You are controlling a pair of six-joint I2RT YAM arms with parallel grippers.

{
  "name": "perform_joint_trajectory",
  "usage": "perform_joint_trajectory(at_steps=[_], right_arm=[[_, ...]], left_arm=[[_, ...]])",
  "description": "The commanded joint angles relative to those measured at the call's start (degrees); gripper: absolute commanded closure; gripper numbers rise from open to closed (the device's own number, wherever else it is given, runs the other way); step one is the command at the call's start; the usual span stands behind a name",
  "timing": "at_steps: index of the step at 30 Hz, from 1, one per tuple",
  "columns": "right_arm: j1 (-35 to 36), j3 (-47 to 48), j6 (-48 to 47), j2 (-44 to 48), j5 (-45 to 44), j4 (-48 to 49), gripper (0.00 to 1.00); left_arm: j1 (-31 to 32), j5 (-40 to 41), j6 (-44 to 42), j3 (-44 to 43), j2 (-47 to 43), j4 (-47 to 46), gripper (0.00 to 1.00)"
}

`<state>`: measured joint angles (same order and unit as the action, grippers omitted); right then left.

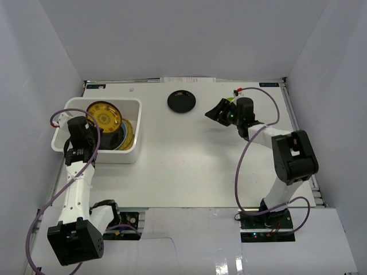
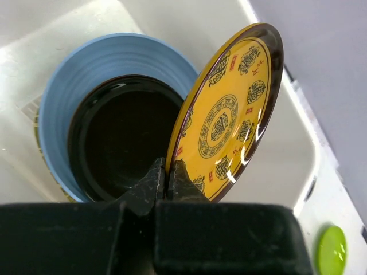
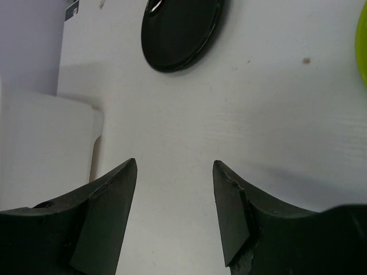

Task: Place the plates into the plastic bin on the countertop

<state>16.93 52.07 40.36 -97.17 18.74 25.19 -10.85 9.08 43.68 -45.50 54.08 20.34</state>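
My right gripper is far from the bin (image 1: 130, 107), so it should pick the black plate up off the countertop (image 1: 182, 101) and hand it to my left gripper.
My left gripper (image 2: 168, 172) is shut on the rim of a yellow-brown patterned plate (image 2: 229, 114) and holds it on edge, tilted, over the white plastic bin (image 1: 133, 106). In the bin a glossy black plate (image 2: 120, 137) lies on the light blue plate (image 2: 86, 74). A second yellow patterned plate (image 1: 129, 132) shows at the bin's right side. Another black plate (image 1: 181, 101) lies on the countertop (image 1: 183, 166) at the back. My right gripper (image 3: 175, 166) is open and empty above the bare table, right of that black plate (image 3: 180, 28). The lime green plate (image 3: 362, 46) lies just beside it.
Pale grey walls enclose the countertop on three sides. The bin (image 3: 40, 149) stands at the left side, near the left wall. The lime green plate (image 2: 331, 252) also shows past the bin in the left wrist view. No woven trays are in view.
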Motion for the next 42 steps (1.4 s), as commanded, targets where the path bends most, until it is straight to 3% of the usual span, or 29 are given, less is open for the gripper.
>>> perform_joint_trajectory(at_steps=[1, 4, 6, 8, 10, 16, 22, 25, 29, 30, 32, 37, 42], right_arm=[[1.35, 7.59, -1.77, -6.36, -7.57, -1.72, 0.38], [1.79, 12.69, -0.81, -11.79, -10.83, -1.81, 0.37], [2.23, 17.07, 0.33, -14.53, -11.88, -1.99, 0.36], [2.93, 20.24, 0.68, -18.66, -12.76, -2.95, 0.36], [3.46, 24.89, 1.56, -22.6, -13.55, -3.74, 0.36], [4.16, 33.95, 4.9, -32.55, -14.17, -3.93, 0.37], [5.04, 42.48, 7.98, -41.16, -13.47, -3.83, 0.45], [5.57, 47.58, 10.0, -45.65, -12.68, -3.48, 0.53], [6.01, 51.37, 12.2, -48.91, -13.29, -3.22, 0.74], [6.01, 50.07, 12.72, -48.3, -13.29, -1.56, 0.85], [6.01, 46.73, 13.78, -45.24, -13.47, 1.51, 0.92], [5.92, 33.55, 13.43, -33.81, -12.07, 10.22, 0.92], [6.01, 19.76, 11.59, -15.8, -8.64, 15.06, 0.92]], left_arm=[[-0.57, 4.71, -2.02, 0.41, 0.75, -1.53, 0.98], [-0.66, 3.32, -1.5, 1.2, 2.43, -2.32, 0.82], [-0.66, 2.08, -1.06, 1.81, 3.39, -2.58, 0.55], [-0.75, 0.86, -0.97, 1.99, 3.57, -3.02, 0.36], [-0.84, 0.68, -1.49, 1.9, 2.61, -3.63, 0.05], [-0.84, -3.27, -3.42, 1.02, -1.69, -6.97, 0.02], [-0.31, -19.17, -6.41, 1.46, -2.58, -13.47, 0.02], [0.48, -25.33, -7.12, 2.25, -2.32, -16.99, 0.02], [1.8, -32.35, -8.43, 1.64, -1.44, -19.81, 0.02], [2.67, -33.94, -8.44, 1.29, -0.39, -22.16, 0.02], [3.46, -38.51, -8.35, 0.76, 0.49, -24.45, 0.02], [10.22, -40.46, -10.01, -2.66, 1.72, -24.03, 0.03], [21.73, -35.11, -13.27, -11.45, 3.3, -14.46, 0.04]])
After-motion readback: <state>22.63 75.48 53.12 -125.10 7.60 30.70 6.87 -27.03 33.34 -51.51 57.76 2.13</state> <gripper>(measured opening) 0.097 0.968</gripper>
